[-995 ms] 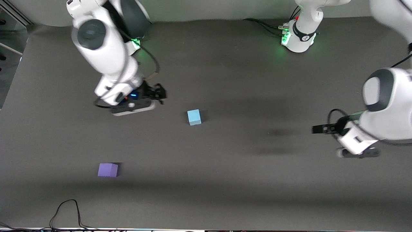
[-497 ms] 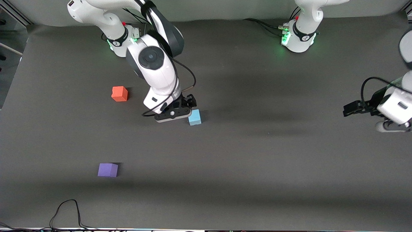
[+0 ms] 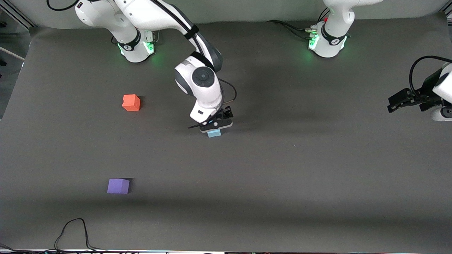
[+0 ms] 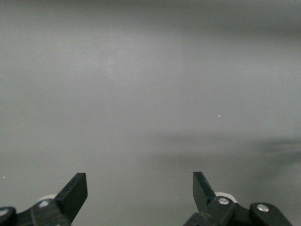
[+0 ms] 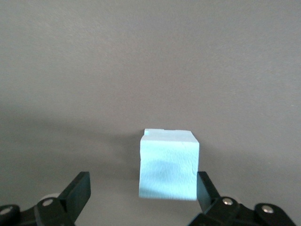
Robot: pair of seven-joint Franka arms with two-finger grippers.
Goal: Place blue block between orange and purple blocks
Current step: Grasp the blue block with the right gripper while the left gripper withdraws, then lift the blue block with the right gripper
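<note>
The light blue block's side looks dented and the block's edge nicked [image 5: 147,133], so I expect the block to give inward between my fingers when I lift it.
The light blue block [image 3: 214,133] lies mid-table, mostly covered by my right gripper [image 3: 216,126], which hangs just over it. In the right wrist view the block [image 5: 169,165] sits between the open fingers, close to one fingertip [image 5: 206,188], and my right gripper [image 5: 143,188] holds nothing. The orange block [image 3: 131,102] lies toward the right arm's end of the table, farther from the front camera. The purple block [image 3: 118,186] lies nearer to the front camera. My left gripper [image 3: 397,101] is open and empty, up over the left arm's end of the table; its wrist view [image 4: 140,188] shows only bare mat.
A dark grey mat [image 3: 282,169] covers the table. A black cable [image 3: 74,229] loops at the table's edge nearest the front camera, below the purple block. The two arm bases [image 3: 136,46] [image 3: 328,42] stand along the edge farthest from the front camera.
My right arm swung from over the orange block to over the blue block, uncovering the orange one. My left arm drew back toward its end of the table.
</note>
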